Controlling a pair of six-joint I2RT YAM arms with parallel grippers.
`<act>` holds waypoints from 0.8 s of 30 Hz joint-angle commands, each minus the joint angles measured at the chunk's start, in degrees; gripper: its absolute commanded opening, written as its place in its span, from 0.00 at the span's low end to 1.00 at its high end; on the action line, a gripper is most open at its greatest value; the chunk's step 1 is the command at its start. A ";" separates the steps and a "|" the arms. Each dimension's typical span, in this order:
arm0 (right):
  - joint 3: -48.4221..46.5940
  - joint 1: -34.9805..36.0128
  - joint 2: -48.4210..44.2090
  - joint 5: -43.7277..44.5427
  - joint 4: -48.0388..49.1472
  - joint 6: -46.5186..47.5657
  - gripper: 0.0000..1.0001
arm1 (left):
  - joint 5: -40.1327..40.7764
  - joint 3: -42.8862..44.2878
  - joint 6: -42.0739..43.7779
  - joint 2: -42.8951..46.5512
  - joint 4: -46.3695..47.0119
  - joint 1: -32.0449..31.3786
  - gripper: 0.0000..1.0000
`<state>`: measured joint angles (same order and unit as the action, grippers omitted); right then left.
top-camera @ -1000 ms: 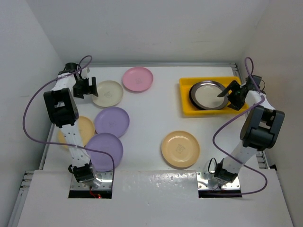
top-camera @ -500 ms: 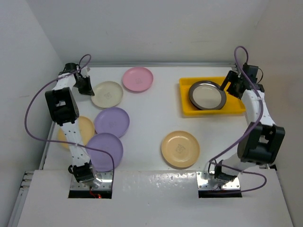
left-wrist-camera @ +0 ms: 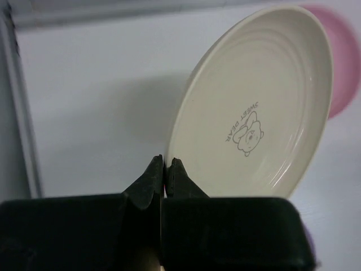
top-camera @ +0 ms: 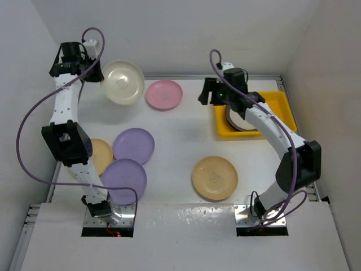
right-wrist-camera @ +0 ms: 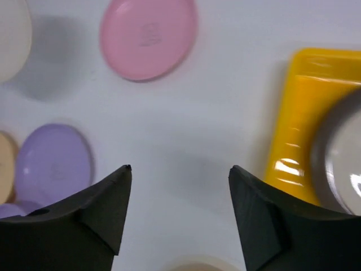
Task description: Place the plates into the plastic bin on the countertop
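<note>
The plastic bin [top-camera: 280, 107] is far away from my left gripper, so next my right gripper takes hold of the cream plate by its free rim [top-camera: 142, 86] and brings it to the bin.
My left gripper [top-camera: 103, 77] is raised off the countertop [top-camera: 186, 135] at the back left, shut on the rim of the cream plate [top-camera: 122, 82], which hangs tilted. The left wrist view shows its jaws [left-wrist-camera: 164, 164] pinching that cream plate [left-wrist-camera: 254, 107] at the edge. The right gripper [top-camera: 206, 94] hovers open between the pink plate [top-camera: 164, 94] and the yellow plastic bin [top-camera: 282, 104]; nothing is between its fingers [right-wrist-camera: 180, 169]. A steel plate [right-wrist-camera: 341, 152] lies in the bin [right-wrist-camera: 299, 141], partly hidden by the right arm in the top view.
Two lilac plates [top-camera: 133, 145] [top-camera: 124, 179] and a tan plate [top-camera: 101, 153] lie at the left behind the left arm. Another tan plate [top-camera: 215, 178] sits front centre. White walls enclose the table on three sides.
The left gripper shut on the cream plate's rim and lifted it off the table. The right gripper left the bin, swung left toward the pink plate, and its jaws narrowed somewhat.
</note>
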<state>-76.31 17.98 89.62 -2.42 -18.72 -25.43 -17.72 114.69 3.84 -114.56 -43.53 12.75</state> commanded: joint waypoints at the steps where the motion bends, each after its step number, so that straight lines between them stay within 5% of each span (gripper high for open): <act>1: -8.81 5.04 4.66 -2.85 7.03 -2.60 0.70 | -3.45 2.64 1.52 8.82 0.22 -4.66 0.00; 7: -21.40 12.08 15.65 -5.67 5.45 -4.79 0.76 | -4.61 -1.13 2.49 9.97 -4.99 -14.41 0.00; 11: -17.75 11.47 15.67 -4.97 9.04 -8.84 0.75 | -8.11 -1.67 2.49 10.50 -5.51 -18.20 0.00; 16: -14.92 10.59 16.64 -2.51 7.65 -9.11 0.54 | -13.21 0.53 1.18 8.75 -6.04 -20.14 0.00; 24: -11.41 9.18 18.13 0.13 6.86 -8.67 0.50 | -16.65 0.01 0.12 7.42 -5.51 -21.19 0.00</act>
<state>-87.90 27.33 107.61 -4.58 -12.71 -34.13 -30.70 113.08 5.21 -107.61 -50.70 -7.64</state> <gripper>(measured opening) 0.505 0.003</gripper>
